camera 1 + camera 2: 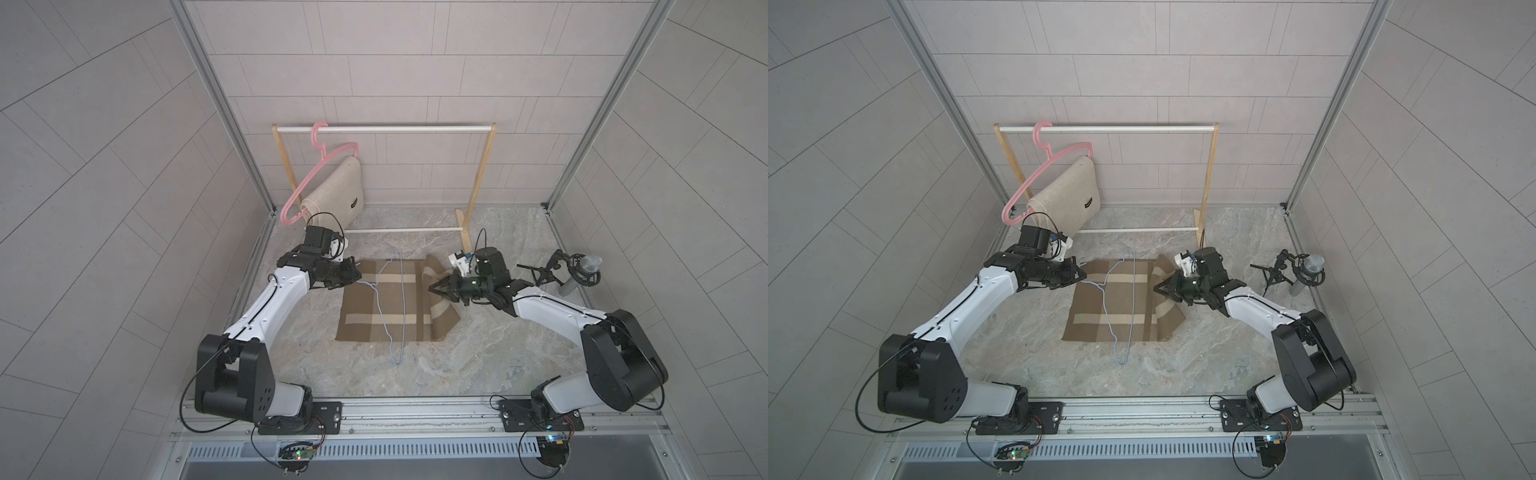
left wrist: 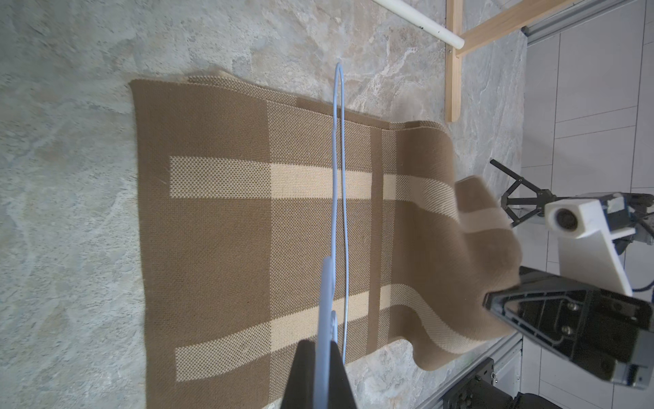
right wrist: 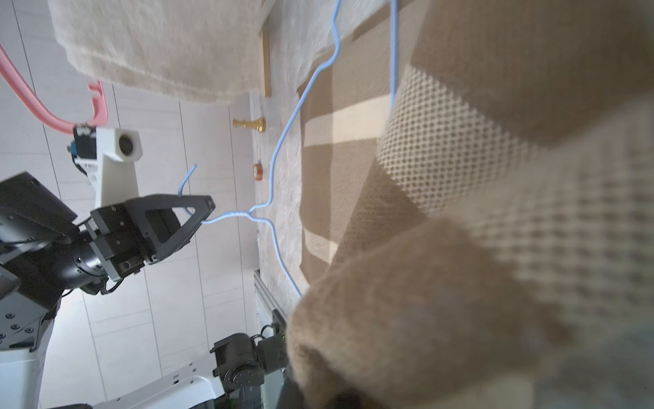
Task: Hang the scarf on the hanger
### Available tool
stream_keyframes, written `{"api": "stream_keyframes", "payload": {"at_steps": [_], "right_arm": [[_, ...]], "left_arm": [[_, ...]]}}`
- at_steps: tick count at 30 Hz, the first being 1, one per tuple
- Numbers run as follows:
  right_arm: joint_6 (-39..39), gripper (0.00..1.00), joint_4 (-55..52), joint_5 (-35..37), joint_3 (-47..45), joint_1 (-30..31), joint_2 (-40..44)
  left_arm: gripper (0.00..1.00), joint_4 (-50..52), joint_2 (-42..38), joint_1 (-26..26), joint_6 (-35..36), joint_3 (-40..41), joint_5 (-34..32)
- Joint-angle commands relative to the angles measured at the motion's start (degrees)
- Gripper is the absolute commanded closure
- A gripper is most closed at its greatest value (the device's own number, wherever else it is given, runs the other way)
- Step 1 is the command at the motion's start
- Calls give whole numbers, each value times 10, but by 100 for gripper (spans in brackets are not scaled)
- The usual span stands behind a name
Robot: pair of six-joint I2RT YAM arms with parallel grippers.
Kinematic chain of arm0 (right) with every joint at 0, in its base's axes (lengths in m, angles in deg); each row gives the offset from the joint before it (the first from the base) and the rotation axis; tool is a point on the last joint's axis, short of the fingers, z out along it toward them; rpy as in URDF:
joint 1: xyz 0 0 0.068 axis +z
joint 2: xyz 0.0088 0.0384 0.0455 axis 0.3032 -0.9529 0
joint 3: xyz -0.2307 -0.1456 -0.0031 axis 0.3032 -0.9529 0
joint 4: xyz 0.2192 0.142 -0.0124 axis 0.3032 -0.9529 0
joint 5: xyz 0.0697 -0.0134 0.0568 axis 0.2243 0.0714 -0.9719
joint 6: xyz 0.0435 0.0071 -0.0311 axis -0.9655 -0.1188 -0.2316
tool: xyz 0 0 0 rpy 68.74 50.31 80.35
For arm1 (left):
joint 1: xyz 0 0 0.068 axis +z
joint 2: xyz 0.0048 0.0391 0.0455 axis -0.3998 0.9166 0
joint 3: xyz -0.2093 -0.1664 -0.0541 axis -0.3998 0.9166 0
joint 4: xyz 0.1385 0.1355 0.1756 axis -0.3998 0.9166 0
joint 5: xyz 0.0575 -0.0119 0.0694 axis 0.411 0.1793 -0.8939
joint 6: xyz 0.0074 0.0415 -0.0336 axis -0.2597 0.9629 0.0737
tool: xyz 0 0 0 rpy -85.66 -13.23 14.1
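Note:
The hanger's straight bar (image 1: 403,300) lies flat across the scarf, so my right gripper should keep folding the scarf's lifted edge over the bar and release (image 1: 390,298) just beyond it.
A brown scarf (image 1: 374,307) (image 1: 1100,307) with cream stripes lies flat mid-table. A thin blue wire hanger (image 1: 402,299) (image 1: 1133,299) lies across it. My left gripper (image 1: 357,277) (image 1: 1083,277) is at the scarf's left edge, shut on the hanger's hook end; in the left wrist view the blue wire (image 2: 335,177) runs out from between the closed fingers (image 2: 304,371). My right gripper (image 1: 432,288) (image 1: 1156,288) is shut on the scarf's right edge, which is lifted and curled off the table. In the right wrist view the scarf (image 3: 460,248) fills the right half of the picture and hides the jaws.
At the back stands a wooden rack with a white rail (image 1: 386,129). A pink hanger (image 1: 320,166) carrying a beige cloth (image 1: 336,195) hangs at its left end, just behind my left arm. A microphone on a small stand (image 1: 582,270) sits at the right edge.

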Motion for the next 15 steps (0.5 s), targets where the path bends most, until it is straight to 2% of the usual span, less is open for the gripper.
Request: {"api": "stream_keyframes", "payload": {"at_steps": [1,5,15], "right_arm": [[-83,100,82,46,41,59,-48],[-118,100,125,67,76,98,-128],[-101,100,130,66,165,139,-260]], "left_arm": [[100,-12,2,0,-7,10,4],[100,-12,-7,0,-9,13,7],[100,-12,-13,-1,-17,10,32]]}}
